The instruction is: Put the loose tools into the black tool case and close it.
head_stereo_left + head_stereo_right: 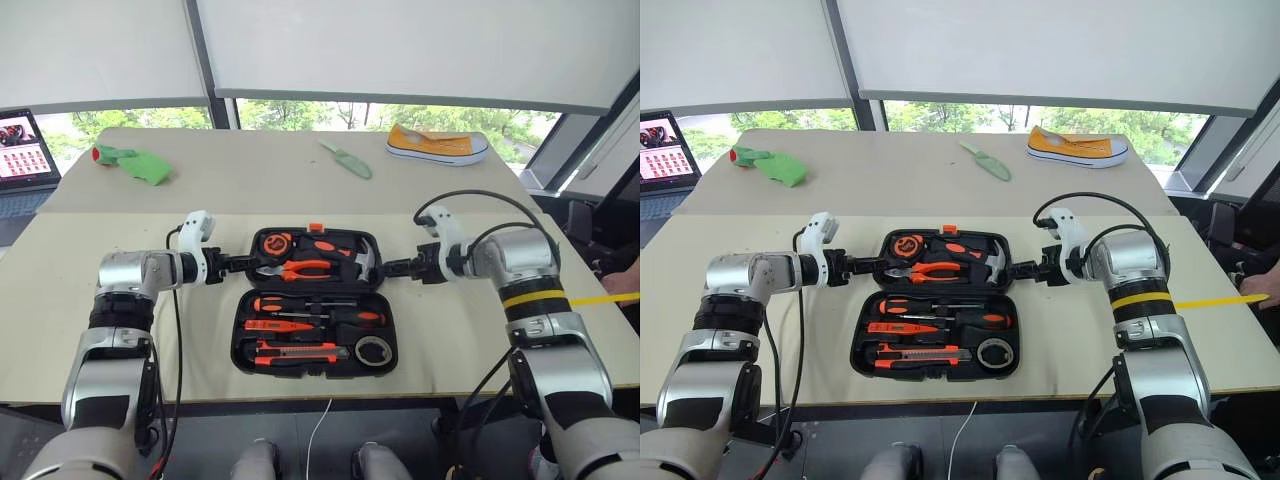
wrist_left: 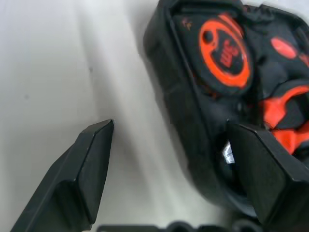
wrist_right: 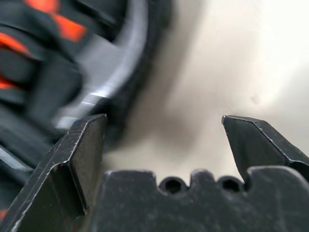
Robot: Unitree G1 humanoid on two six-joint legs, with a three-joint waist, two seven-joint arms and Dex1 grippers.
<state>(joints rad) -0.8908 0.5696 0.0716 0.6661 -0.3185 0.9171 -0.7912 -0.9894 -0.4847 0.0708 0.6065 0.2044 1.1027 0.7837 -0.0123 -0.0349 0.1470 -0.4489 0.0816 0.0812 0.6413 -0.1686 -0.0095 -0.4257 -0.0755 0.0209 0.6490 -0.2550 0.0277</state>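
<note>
My gripper will swing the far half (image 1: 316,257) over and bring that half's orange latch toward me when I lift it, as the halves join along a middle seam (image 1: 316,291).
The black tool case (image 1: 238,330) lies wide open on the near table. In its near half rest two orange-and-black screwdrivers (image 1: 300,305) (image 1: 345,317), a slim orange screwdriver (image 1: 280,326), the utility knife (image 1: 300,352) and the grey tape roll (image 1: 373,351). The far half holds a tape measure (image 1: 274,243), pliers (image 1: 305,268) and a hammer (image 1: 365,260). My left gripper (image 1: 243,264) (image 2: 170,124) is open at the far half's left edge, with the case wall between its fingers. At the right edge, my right gripper (image 1: 388,267) (image 3: 164,117) is open, the case rim beside one finger.
On the far table lie a green trowel (image 1: 347,159), a yellow shoe (image 1: 437,145) and a green cloth (image 1: 133,162). A laptop (image 1: 25,150) stands at the far left. A yellow strip (image 1: 600,298) crosses the table's right end. Bare tabletop flanks the case.
</note>
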